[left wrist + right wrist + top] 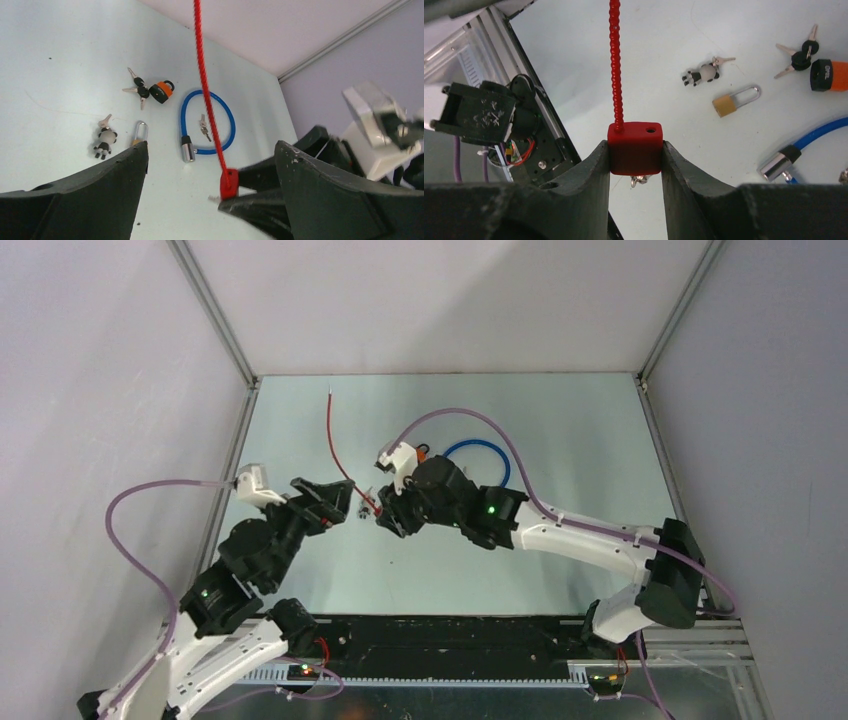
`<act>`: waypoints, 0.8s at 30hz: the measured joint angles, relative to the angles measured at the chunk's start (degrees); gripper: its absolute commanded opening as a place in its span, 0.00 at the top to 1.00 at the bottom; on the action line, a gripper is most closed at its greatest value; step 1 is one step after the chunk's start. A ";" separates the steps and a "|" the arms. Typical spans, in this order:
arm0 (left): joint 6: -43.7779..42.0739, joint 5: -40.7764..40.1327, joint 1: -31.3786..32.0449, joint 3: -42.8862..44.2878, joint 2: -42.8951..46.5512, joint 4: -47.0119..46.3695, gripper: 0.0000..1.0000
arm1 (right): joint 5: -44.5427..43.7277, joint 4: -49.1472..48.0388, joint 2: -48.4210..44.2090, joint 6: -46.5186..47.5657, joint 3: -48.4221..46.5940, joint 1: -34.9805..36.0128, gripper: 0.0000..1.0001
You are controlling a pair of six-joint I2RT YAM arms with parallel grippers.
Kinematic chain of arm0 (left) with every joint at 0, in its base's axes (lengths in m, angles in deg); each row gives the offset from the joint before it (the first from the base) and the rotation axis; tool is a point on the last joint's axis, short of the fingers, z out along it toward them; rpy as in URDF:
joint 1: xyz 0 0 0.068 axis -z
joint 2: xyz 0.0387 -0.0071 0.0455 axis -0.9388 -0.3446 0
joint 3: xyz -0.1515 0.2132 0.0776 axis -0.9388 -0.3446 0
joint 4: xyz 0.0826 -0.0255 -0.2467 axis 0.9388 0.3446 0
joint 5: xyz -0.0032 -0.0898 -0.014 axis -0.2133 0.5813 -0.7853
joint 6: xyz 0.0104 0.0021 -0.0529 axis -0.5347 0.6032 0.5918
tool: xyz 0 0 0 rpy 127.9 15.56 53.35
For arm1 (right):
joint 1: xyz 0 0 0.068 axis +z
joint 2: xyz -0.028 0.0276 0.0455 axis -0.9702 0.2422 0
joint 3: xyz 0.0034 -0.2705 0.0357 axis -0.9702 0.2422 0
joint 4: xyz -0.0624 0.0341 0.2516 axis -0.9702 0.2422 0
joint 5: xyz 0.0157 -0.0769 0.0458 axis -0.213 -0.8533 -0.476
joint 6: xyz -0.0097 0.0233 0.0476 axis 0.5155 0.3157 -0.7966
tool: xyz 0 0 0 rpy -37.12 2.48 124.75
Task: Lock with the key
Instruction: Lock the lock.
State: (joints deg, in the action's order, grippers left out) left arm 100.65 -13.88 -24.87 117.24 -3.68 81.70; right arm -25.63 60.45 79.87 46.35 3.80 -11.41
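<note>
The red body is in my right gripper and the cable's tip sticks out free. My left gripper should take the lock, so that my right gripper is free for the cable.
My right gripper is shut on the red body of a cable lock and holds it above the table. Its red cable runs away from the body. A small silver key sticks out under the body. In the left wrist view my left gripper is open, with the red lock body between its wide-apart jaws and touching neither. A key tip shows beside the body. From above, the left gripper faces the right gripper across the lock.
On the table lie a blue cable lock with keys inside its loop, an orange padlock with a key bunch, a small brass padlock and a panda keychain. The cell's walls stand close on the left and right.
</note>
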 measured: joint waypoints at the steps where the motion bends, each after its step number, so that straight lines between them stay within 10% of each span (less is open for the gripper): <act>1: 0.31 0.17 0.00 0.00 -1.29 -1.22 0.13 | -0.31 -1.01 -0.74 -0.20 1.53 0.22 0.92; 13: 2.29 4.72 0.00 -0.13 -13.14 -13.46 0.64 | -1.64 -5.86 -9.53 -1.31 6.84 1.38 0.91; 16: 2.58 6.21 0.00 -0.70 -13.11 -15.67 0.94 | -1.68 -6.14 -9.75 -1.75 6.91 1.46 0.91; 22: -0.46 9.99 0.00 -1.36 -12.79 -19.85 1.00 | -1.31 -6.40 -9.81 -3.67 7.06 1.62 0.23; 24: -3.21 10.73 0.00 -1.33 -12.63 -19.98 1.00 | -0.50 -6.47 -10.40 -3.82 7.21 1.62 0.15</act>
State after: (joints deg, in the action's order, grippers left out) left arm 97.43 -3.14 -24.87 115.91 -16.31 61.72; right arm -26.13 53.98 69.46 42.52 11.02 -9.79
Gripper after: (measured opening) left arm 0.035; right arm 0.722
